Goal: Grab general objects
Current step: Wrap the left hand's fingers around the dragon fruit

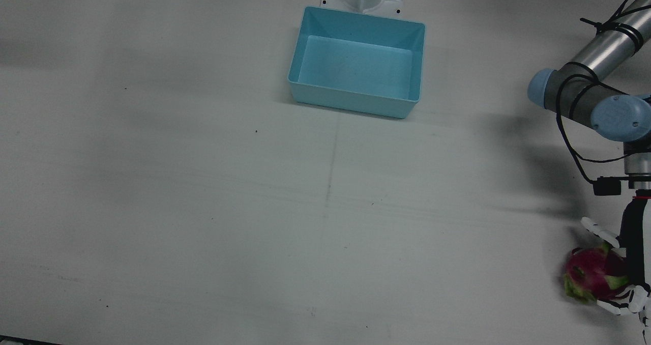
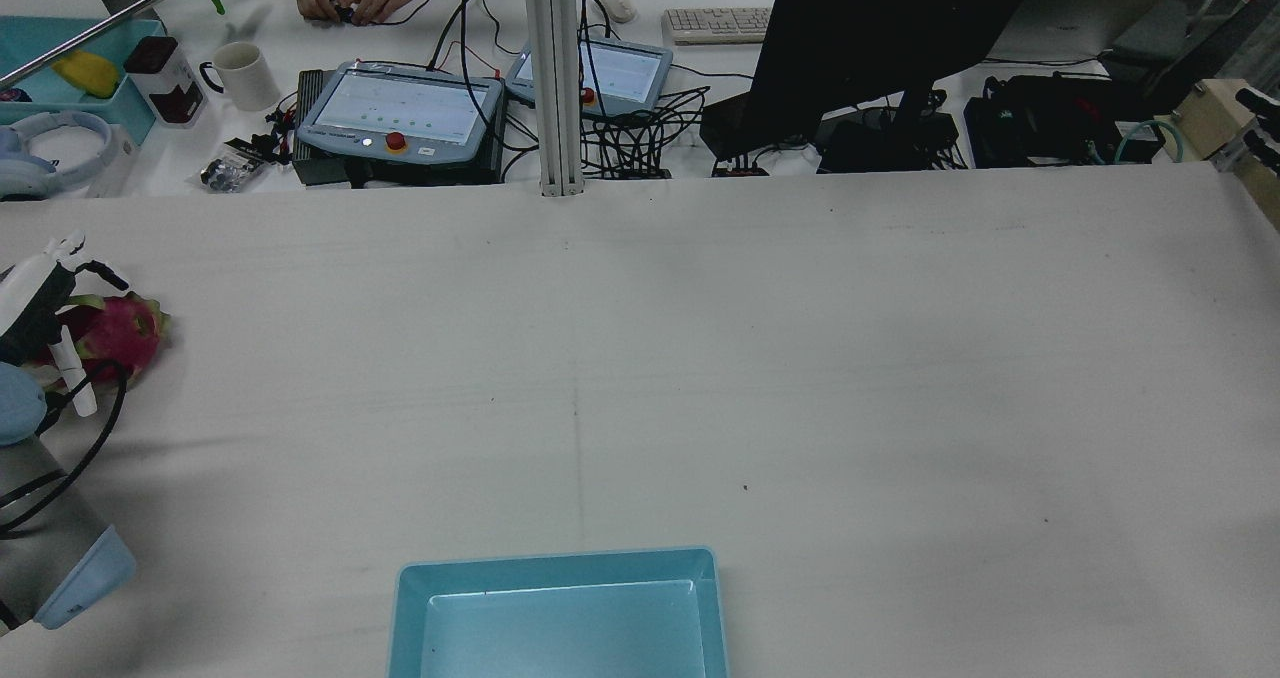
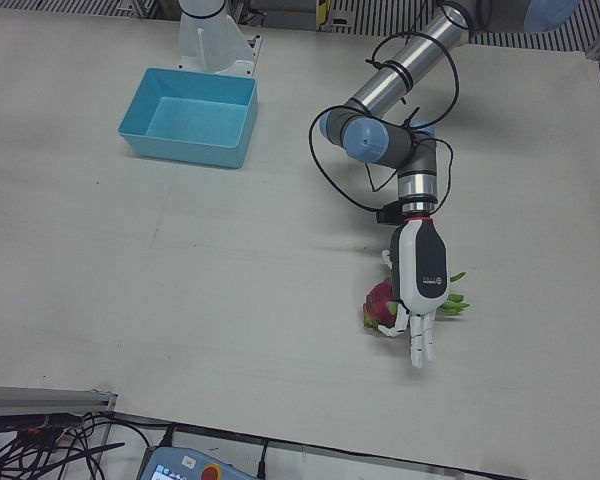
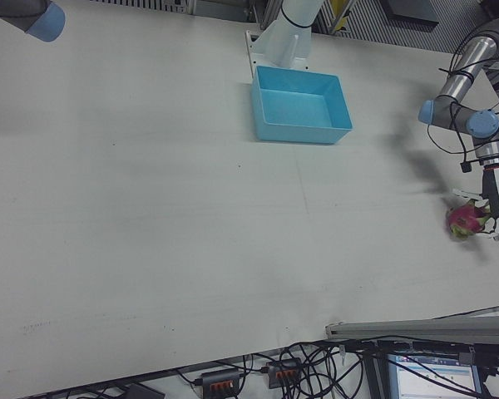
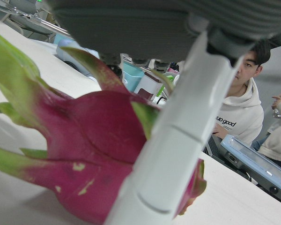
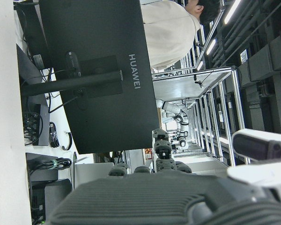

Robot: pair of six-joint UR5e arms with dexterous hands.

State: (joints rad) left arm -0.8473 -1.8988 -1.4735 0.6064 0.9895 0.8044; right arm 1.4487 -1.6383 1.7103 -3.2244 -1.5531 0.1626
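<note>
The long green scales (image 5: 14, 75) curve outward and stay up by themselves, so I expect the dragon fruit (image 1: 593, 274) to keep them stiff and spread out when I carry it.
A pink dragon fruit (image 1: 590, 276) with green scales lies on the white table near the operators' edge, on the robot's left side. My left hand (image 1: 630, 263) hangs right over it with its fingers spread, one on each side of the fruit. The fingers look straight and I cannot see them pressing on it. The fruit (image 3: 378, 300) shows beside the hand (image 3: 420, 275) in the left-front view. It fills the left hand view (image 5: 93, 154) behind a white finger (image 5: 173, 140). My right hand (image 6: 178, 197) shows only in its own view, holding nothing.
A light blue bin (image 1: 356, 101) stands empty near the robot's pedestal, far from the fruit. Beyond the table's far edge are control tablets (image 2: 400, 108), a black monitor (image 2: 880, 38), cables and seated people. The right arm's elbow (image 4: 33, 17) is at the right-front view's top left corner.
</note>
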